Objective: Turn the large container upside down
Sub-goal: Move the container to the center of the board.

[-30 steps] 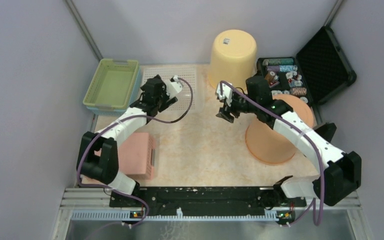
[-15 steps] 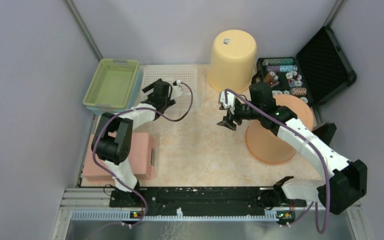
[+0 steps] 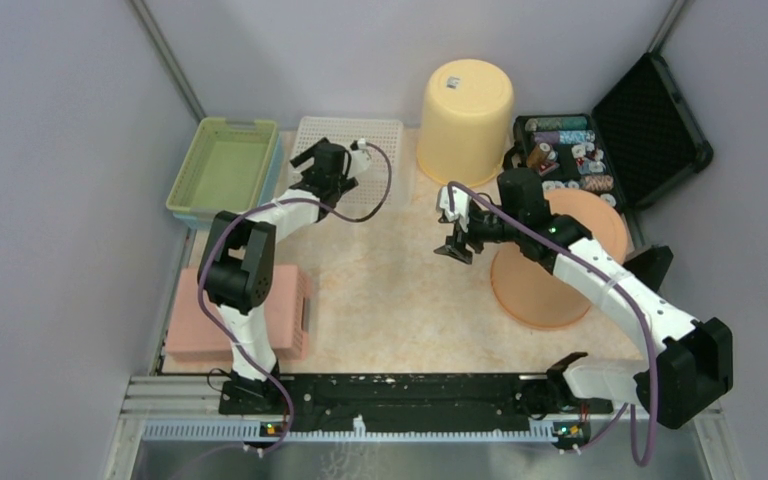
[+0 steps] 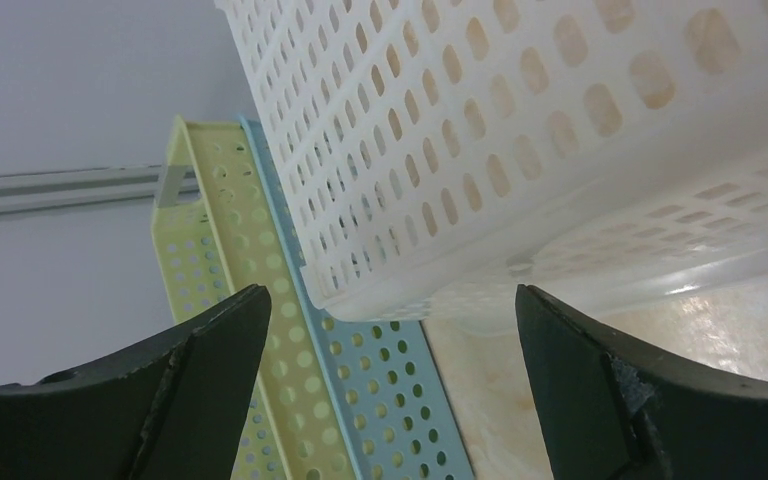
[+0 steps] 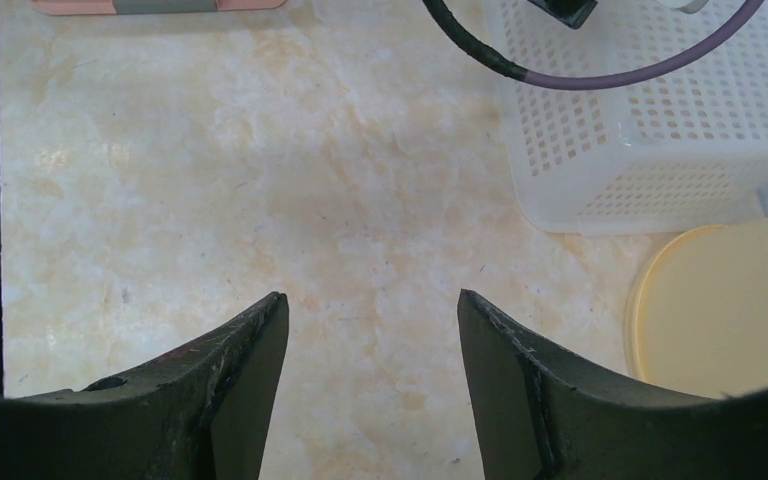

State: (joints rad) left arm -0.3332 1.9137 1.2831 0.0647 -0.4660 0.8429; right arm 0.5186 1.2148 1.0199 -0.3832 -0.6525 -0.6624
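The green basket sits nested snugly in the blue basket. The blue basket will move with it when I carry the green basket.
The large container, a white perforated basket, stands at the back of the table between the green basket and the yellow bucket. In the left wrist view the white basket sits flat, upside down on the table, just above and beyond my open left gripper. Nothing is between the fingers. From above, the left gripper sits at the basket's left side. My right gripper hovers open and empty over bare tabletop, to the right of the basket.
A green basket nested on a blue one is at the back left. An upturned yellow bucket and orange bucket stand on the right. An open black case of chips is at the back right, a pink bin front left.
My left arm has reached further back and the white basket has shifted toward the back wall, staying flat on the table. The right gripper has barely moved.
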